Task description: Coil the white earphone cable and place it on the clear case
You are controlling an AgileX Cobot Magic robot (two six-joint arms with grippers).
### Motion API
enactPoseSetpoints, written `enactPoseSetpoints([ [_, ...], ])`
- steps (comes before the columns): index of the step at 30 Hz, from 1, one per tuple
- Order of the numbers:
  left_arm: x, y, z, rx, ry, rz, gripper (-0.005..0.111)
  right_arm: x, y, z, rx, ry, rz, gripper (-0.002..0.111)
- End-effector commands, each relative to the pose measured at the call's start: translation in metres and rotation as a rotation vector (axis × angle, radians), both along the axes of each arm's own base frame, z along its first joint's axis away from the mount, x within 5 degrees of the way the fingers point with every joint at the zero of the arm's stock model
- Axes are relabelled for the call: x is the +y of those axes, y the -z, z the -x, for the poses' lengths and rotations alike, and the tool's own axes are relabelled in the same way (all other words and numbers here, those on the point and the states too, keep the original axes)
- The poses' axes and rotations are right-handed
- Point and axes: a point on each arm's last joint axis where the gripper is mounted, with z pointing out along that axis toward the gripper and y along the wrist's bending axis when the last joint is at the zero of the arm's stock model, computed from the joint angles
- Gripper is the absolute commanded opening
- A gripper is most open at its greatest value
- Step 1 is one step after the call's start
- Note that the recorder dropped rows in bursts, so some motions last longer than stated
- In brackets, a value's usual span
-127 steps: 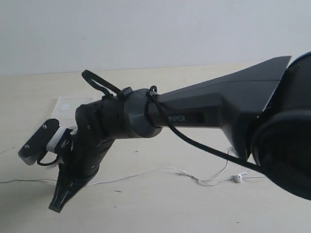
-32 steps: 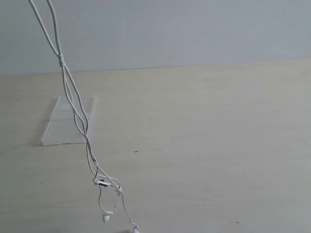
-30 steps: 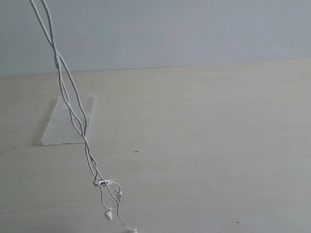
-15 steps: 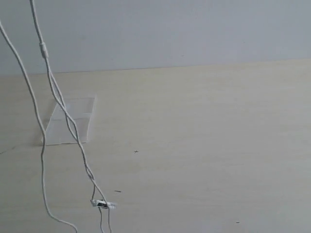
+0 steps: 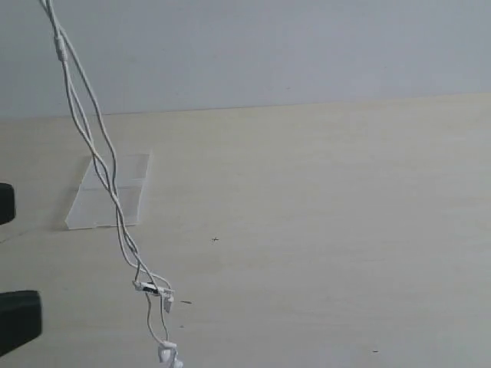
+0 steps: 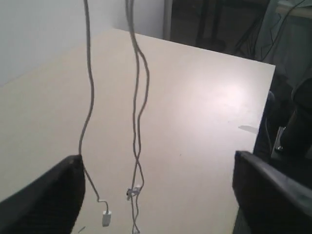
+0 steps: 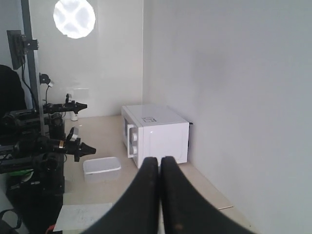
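Every part of the white earphone cable (image 6: 137, 160) hangs within my left gripper's open span, so I should keep advancing until its fingers surround the parts of the cable (image 5: 113, 184), then close.
The white earphone cable (image 5: 107, 172) hangs in doubled strands from above the top left of the exterior view, its inline remote (image 5: 146, 289) and an earbud (image 5: 166, 354) dangling over the table. The clear case (image 5: 88, 207) lies flat on the table at the left, behind the strands. My left gripper (image 5: 8, 261) shows as two dark fingers at the left edge, open. In the left wrist view the cable (image 6: 138, 97) hangs between the wide-apart fingers of the left gripper (image 6: 157, 161) without touching them. My right gripper (image 7: 159, 161) is raised, its fingers pressed shut with a thin pale sliver between them.
The pale wooden table (image 5: 330, 230) runs to a white wall. The right wrist view looks across the room at a white microwave (image 7: 156, 134), a clear tub (image 7: 101, 168) and other arms on stands (image 7: 44, 146).
The cable lay on the table under the low right arm; it now hangs lifted, swinging, and the arm has left the view. The left gripper's fingers have entered at the left edge.
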Motion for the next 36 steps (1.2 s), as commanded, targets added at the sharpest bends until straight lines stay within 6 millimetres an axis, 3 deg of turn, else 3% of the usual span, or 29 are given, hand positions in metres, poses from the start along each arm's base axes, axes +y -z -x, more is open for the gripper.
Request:
enactPoseSetpoints([
  [1, -0.014, -0.001, -0.017, -0.052, -0.011, -0.005, 0.076, 0.007, 0.000, -0.006, 0.015, 0.010, -0.033, 0.000],
  [21, -0.036, 0.008, -0.044, -0.061, -0.062, -0.001, 0.075, 0.009, 0.001, -0.008, 0.016, 0.014, -0.036, 0.000],
  [31, -0.038, 0.009, -0.046, -0.057, -0.065, -0.006, 0.074, 0.009, 0.001, -0.010, -0.002, 0.033, -0.034, 0.000],
  [36, -0.038, 0.008, -0.047, -0.063, -0.069, 0.003, 0.062, 0.008, -0.001, -0.011, -0.006, 0.042, -0.054, 0.000],
])
